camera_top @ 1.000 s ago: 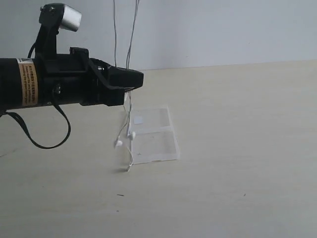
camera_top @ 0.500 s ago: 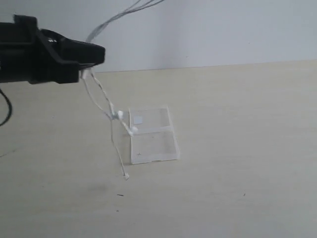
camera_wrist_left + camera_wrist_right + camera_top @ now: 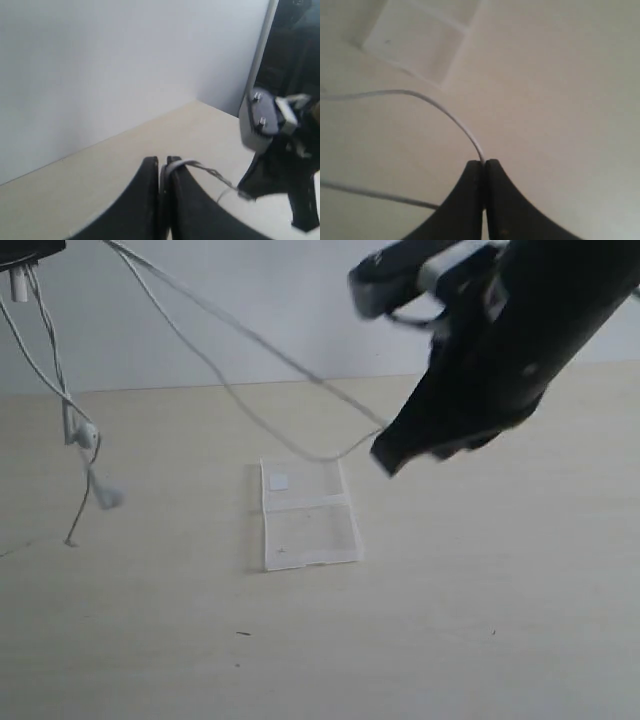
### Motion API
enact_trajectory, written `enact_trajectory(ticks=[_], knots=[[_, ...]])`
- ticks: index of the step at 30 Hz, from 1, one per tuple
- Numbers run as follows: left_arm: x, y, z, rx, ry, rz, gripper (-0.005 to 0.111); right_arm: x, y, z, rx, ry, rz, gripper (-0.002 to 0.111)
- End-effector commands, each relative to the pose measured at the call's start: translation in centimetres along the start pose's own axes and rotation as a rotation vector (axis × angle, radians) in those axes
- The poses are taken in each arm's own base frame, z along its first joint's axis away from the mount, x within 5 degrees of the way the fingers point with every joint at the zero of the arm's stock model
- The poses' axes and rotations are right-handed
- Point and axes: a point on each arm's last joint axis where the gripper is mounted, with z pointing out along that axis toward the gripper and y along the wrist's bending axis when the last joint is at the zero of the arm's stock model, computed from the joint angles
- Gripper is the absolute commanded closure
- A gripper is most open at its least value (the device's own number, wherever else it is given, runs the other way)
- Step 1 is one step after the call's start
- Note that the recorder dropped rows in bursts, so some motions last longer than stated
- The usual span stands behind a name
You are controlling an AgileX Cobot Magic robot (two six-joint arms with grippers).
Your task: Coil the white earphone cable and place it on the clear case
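Note:
My right gripper should let go of its part of the white earphone cable [image 3: 250,337] and then gather the cable parts [image 3: 66,395] hanging below my left gripper, because the cable is still stretched out between my grippers.
The white earphone cable [image 3: 250,335] is stretched in the air between both arms. At the top left edge my left gripper [image 3: 22,252] is shut on it, and its two earbuds [image 3: 88,436] and plug end dangle below, above the table. My right gripper [image 3: 385,452] is shut on the cable's other part, just right of the clear case [image 3: 305,513]. The case lies open and flat on the table, its small white square mark on the far half. In the left wrist view the cable [image 3: 200,169] leaves the shut gripper [image 3: 162,162]. In the right wrist view the cable [image 3: 445,110] runs into the shut gripper [image 3: 484,162], with the case [image 3: 415,37] beyond.
The beige table [image 3: 480,620] spreads around the case. A pale wall [image 3: 300,300] stands behind it. The right arm's dark body [image 3: 520,330] hangs over the table's right half. A tiny dark speck [image 3: 243,633] lies near the front.
My left gripper has risen and drawn left out to the frame's corner, carrying the earbuds off the case. The right arm has swung into view from the right, holding the cable.

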Motion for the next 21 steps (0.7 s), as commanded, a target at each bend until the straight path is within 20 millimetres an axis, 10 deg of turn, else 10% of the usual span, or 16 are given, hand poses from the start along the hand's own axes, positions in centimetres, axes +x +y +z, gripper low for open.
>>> enact_trajectory(ticks=[1, 5, 15, 21], knots=[[-0.2, -0.1, -0.1, 0.016, -0.002, -0.032, 0.107, -0.9, 3.9, 4.1, -0.362, -0.106, -0.139, 0.108], [-0.1, -0.1, 0.0, 0.018, 0.001, -0.034, 0.107, -2.0, 5.9, 5.7, -0.562, -0.184, -0.145, 0.103], [1.5, 1.3, 0.3, -0.092, 0.026, -0.064, 0.107, -2.3, 6.6, 5.6, -0.645, -0.224, -0.161, 0.039], [2.8, 2.3, 0.2, -0.151, 0.049, -0.084, 0.107, -1.7, 6.4, 3.7, -0.642, -0.225, -0.23, 0.036]])
